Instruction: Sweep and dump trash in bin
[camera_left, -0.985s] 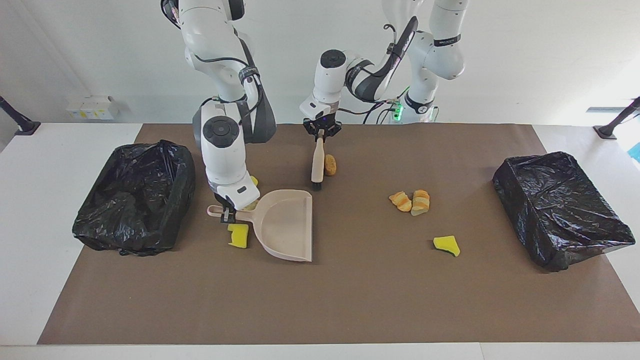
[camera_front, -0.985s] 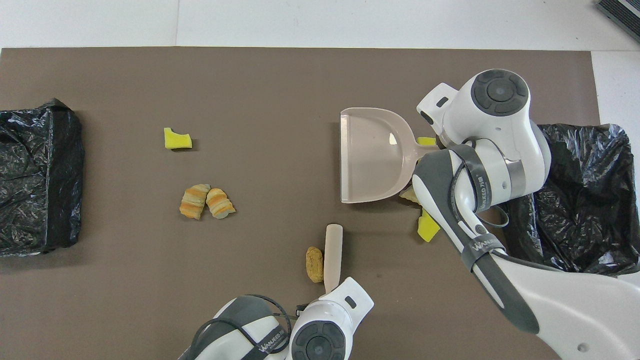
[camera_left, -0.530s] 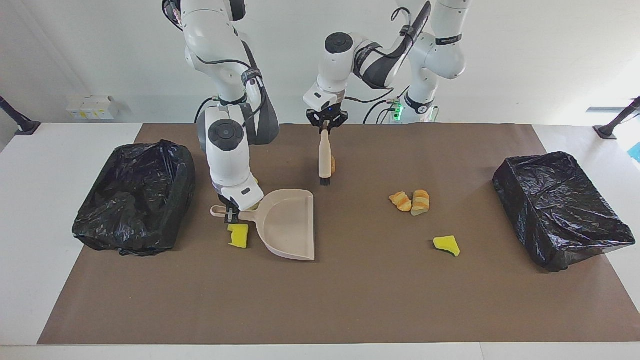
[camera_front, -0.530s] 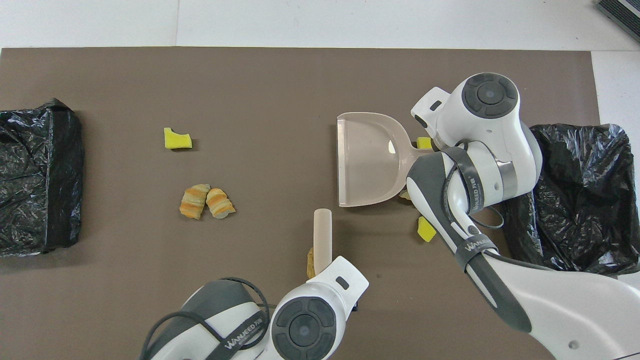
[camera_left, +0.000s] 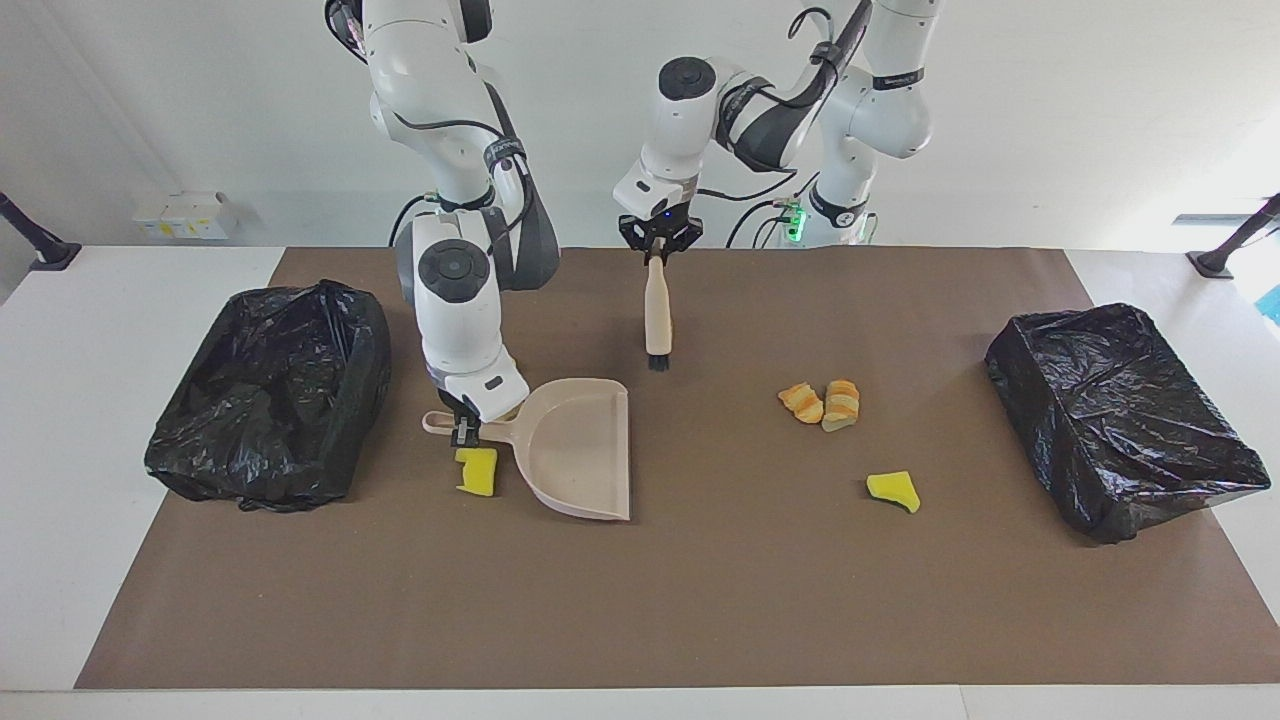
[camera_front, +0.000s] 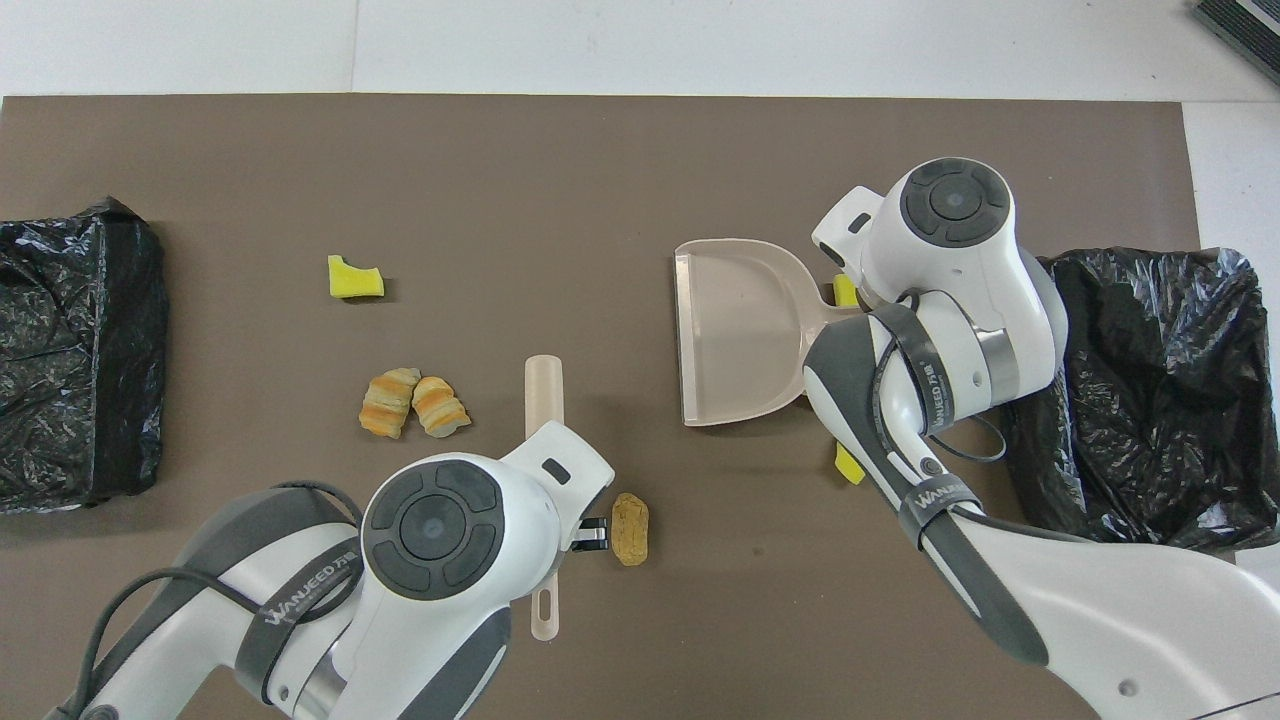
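The brown lump (camera_front: 630, 528) is out of line with the dustpan's opening, so the robot's left gripper should move the brush around the lump and sweep it toward the bread-like pieces (camera_front: 415, 403).
My right gripper (camera_left: 460, 428) is shut on the handle of the beige dustpan (camera_left: 580, 450), which rests on the mat; the dustpan also shows in the overhead view (camera_front: 740, 335). My left gripper (camera_left: 657, 250) is shut on the beige brush (camera_left: 657, 310), which hangs bristles down over the mat; the brush also shows in the overhead view (camera_front: 543, 395). The trash lies scattered: a yellow foam chunk (camera_left: 477, 470) beside the dustpan handle, another yellow chunk (camera_left: 893, 490), two bread-like pieces (camera_left: 822, 403), and a brown lump (camera_front: 630, 528) by the left hand. More yellow bits (camera_front: 848, 462) peek from under the right arm.
A black-bagged bin (camera_left: 265, 390) stands at the right arm's end of the brown mat (camera_left: 700, 600), close to the dustpan. A second black-bagged bin (camera_left: 1120, 415) stands at the left arm's end.
My left gripper has lifted the brush and carried it a little toward the left arm's end, which uncovers the brown lump from above. The dustpan has shifted slightly in my right gripper.
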